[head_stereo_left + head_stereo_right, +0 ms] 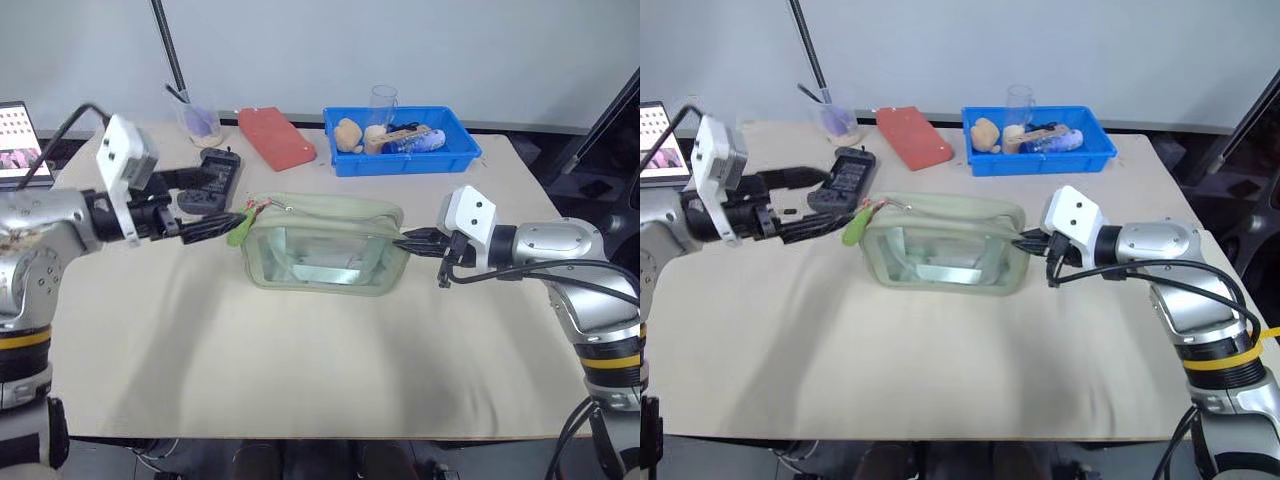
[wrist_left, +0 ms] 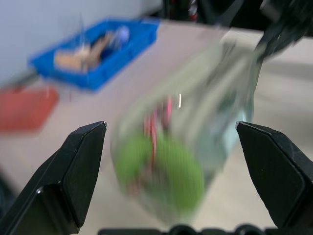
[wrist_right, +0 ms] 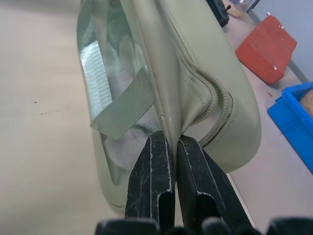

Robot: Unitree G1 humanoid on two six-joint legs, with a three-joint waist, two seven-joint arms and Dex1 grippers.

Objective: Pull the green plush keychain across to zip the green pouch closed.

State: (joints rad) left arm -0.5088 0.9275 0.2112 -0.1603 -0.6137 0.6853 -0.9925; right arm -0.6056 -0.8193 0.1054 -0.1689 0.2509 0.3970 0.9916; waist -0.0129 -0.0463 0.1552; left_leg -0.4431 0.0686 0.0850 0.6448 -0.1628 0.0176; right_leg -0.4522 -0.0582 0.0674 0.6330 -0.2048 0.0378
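Observation:
My left gripper should lay the green plush keychain point(image 1: 241, 229), which hangs over the pouch's end, on top and pinch that end's fold point(image 1: 262, 225) before my right gripper pulls.
The green pouch point(image 1: 325, 245) lies mid-table, its clear window side facing me. At its left end the green plush keychain point(image 1: 240, 228) hangs on a pinkish-red cord. My left gripper point(image 1: 222, 200) is open at that end, and the left wrist view shows the keychain point(image 2: 166, 171), blurred, between the two spread fingers point(image 2: 73, 171). My right gripper point(image 1: 405, 240) is at the pouch's right end. In the right wrist view its fingers point(image 3: 156, 166) are shut on the fabric fold of the pouch point(image 3: 195, 88), just beside the zipper's end.
A blue tray point(image 1: 460, 155) with small items and a clear glass point(image 1: 382, 100) stands at the back right. A red block point(image 1: 275, 137), a black device point(image 1: 210, 175) and a clear cup point(image 1: 200, 122) sit at the back left. A screen point(image 1: 20, 140) is at the far left edge.

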